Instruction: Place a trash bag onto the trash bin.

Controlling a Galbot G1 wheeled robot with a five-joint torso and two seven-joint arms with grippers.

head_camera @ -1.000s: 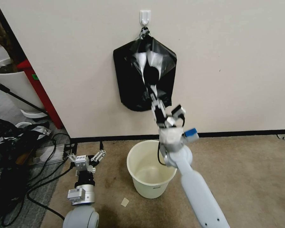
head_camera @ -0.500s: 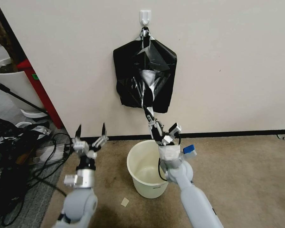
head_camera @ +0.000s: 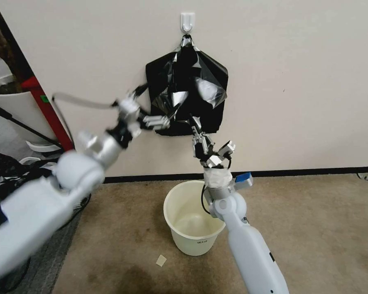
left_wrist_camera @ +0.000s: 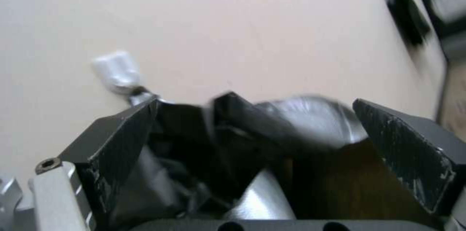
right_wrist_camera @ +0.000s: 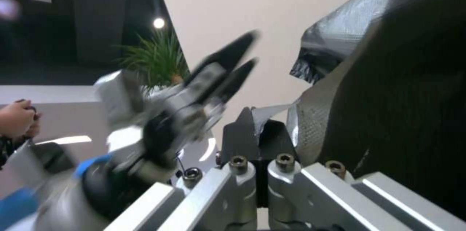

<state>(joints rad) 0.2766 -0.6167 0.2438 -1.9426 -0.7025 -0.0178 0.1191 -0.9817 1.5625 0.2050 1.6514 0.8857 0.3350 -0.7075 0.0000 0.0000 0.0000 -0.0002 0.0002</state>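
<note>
I expect the trash bag (head_camera: 209, 91) to come off alone and leave the pack hanging when I pull, since the bag bulges off the pack's front (head_camera: 184, 68).
A flat black pack (head_camera: 214, 118) hangs from a wall hook (head_camera: 187, 21). The glossy, crinkly trash bag (head_camera: 204, 87) bulges out of the pack's front and trails down to my right gripper (head_camera: 195, 131). That gripper is shut on the bag's lower end, above the cream-white trash bin (head_camera: 169, 204) on the carpet. The right wrist view shows the right gripper (right_wrist_camera: 257, 129) pinching the bag (right_wrist_camera: 388, 96). My left gripper (head_camera: 167, 120) is raised beside the pack's lower left edge. Seen from the left wrist, the left gripper (left_wrist_camera: 255, 107) is open, with the bag (left_wrist_camera: 301, 114) just beyond its fingertips.
A white plant pot (head_camera: 12, 106) and a red post (head_camera: 49, 114) stand at the left by the wall corner. Dark gear and cables (head_camera: 8, 175) cover the floor at the left. A paper scrap (head_camera: 161, 260) lies near the bin. Open carpet stretches to the right.
My left arm swung up from floor level to the pack's lower left side. My right gripper, still holding the bag, dipped down and then rose again, and the bag's folds shifted.
</note>
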